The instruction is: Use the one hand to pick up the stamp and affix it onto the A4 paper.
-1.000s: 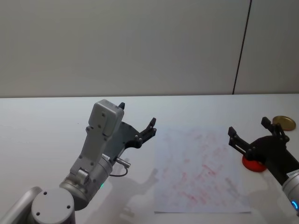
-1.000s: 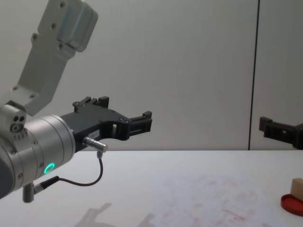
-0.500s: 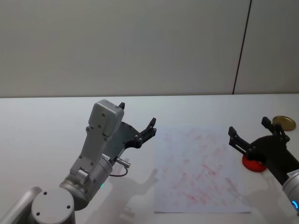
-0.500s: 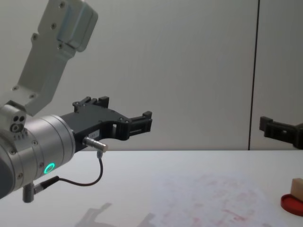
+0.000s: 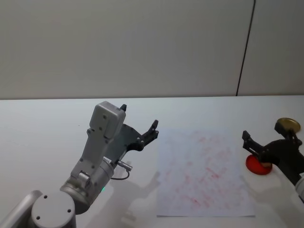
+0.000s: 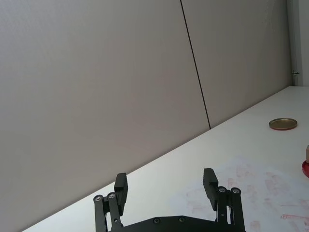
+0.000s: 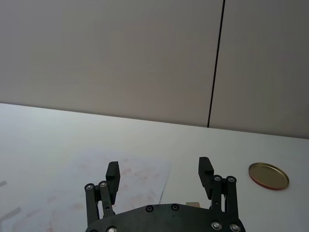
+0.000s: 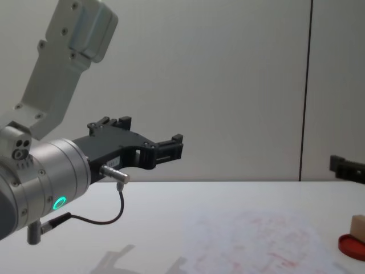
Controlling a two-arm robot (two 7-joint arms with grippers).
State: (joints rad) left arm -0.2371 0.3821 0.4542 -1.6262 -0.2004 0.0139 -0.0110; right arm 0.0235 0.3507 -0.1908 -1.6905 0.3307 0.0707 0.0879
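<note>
The stamp (image 8: 358,228) is only standing on the wider red ink pad (image 8: 350,248). The stamp will come off when I lift, and the ink pad will stay where it is.
The stamp (image 8: 358,226), a small tan wooden block, stands on the round red ink pad (image 8: 350,245) at the table's right. A corner of the stamp (image 7: 193,204) peeks over the right gripper's body in the right wrist view. My right gripper (image 5: 262,133) hovers open above the pad and holds nothing; one of its fingers (image 8: 344,166) shows in the chest view. The A4 paper (image 5: 202,171), speckled with red marks, lies flat at the table's middle. My left gripper (image 5: 139,117) hangs open and idle to the paper's left, well above the table.
A round gold lid (image 5: 288,124) lies behind the ink pad (image 5: 255,164) near the right edge. The large silver left arm with its green ring light (image 8: 59,202) looms at the left. Bare white table (image 5: 47,123) stretches left of the paper.
My right gripper has shifted to the right, off the paper's edge and over the ink pad. The left arm, paper and stamp have not moved.
</note>
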